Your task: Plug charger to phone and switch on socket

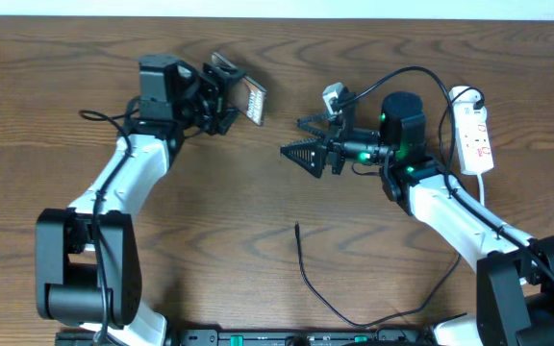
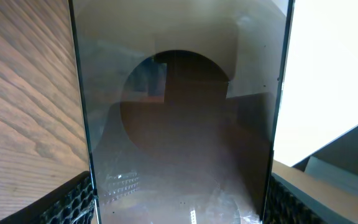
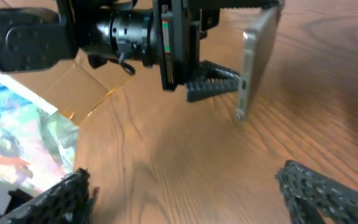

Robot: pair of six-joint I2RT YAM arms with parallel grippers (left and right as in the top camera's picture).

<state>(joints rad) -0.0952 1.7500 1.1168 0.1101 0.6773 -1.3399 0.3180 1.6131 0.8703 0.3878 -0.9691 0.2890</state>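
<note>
My right gripper continues to approach, as the phone's loose end (image 1: 256,104) faces its open fingers edge-on, and closes once the fingers straddle that end.
My left gripper (image 1: 227,96) is shut on the phone (image 1: 249,98) and holds it raised off the table at the back left. Its glossy brownish screen (image 2: 179,124) fills the left wrist view between the two fingers. In the right wrist view the phone (image 3: 253,59) shows edge-on, held by the left arm. My right gripper (image 1: 299,140) is open and empty, apart from the phone and pointing left toward it. The charger (image 1: 308,279), a thin black cable, lies on the table at the front middle, its plug tip (image 1: 297,227) pointing away. The white socket (image 1: 474,135) lies at the back right.
The socket's white lead (image 1: 482,187) runs along my right arm. A small grey wrist camera (image 1: 334,96) sits on the right gripper. Thick black robot cables (image 1: 412,77) arch over the right wrist. The table's far edge (image 1: 277,17) is just behind both arms.
</note>
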